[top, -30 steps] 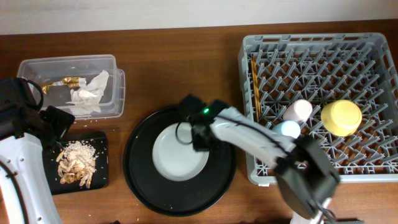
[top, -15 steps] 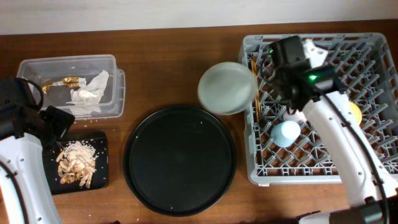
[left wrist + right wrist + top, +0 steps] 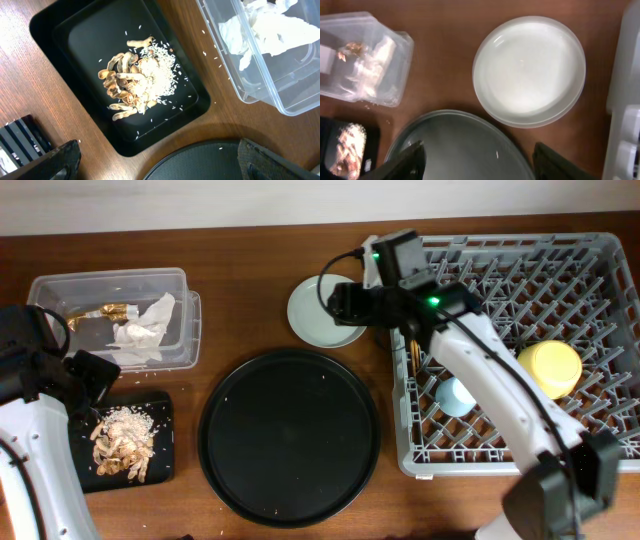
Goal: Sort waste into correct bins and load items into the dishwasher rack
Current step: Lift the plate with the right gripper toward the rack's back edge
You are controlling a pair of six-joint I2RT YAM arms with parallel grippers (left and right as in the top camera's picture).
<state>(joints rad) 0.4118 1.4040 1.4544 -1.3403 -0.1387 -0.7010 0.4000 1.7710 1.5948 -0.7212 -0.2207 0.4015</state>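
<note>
Open wood lies beside the pale plate's rim facing the rack, so I go on lowering my right gripper until its fingers straddle that rim, then close it.
The pale plate lies flat on the table just left of the grey dishwasher rack. My right gripper hovers over it, open and holding nothing. In the rack sit the yellow bowl and blue cup, with chopsticks at its left side. The clear box holds the napkin and gold wrapper. Food scraps lie in the shallow black tray. My left gripper is open beside that tray.
The large round black tray sits bare between the bins and the rack. Loose rice grains dot the wood near the shallow black tray. My right arm crosses the rack's left part.
The right gripper lifted the plate off the round black tray, carried it up toward the rack, then opened. The plate now rests on the table. The left arm has not moved.
</note>
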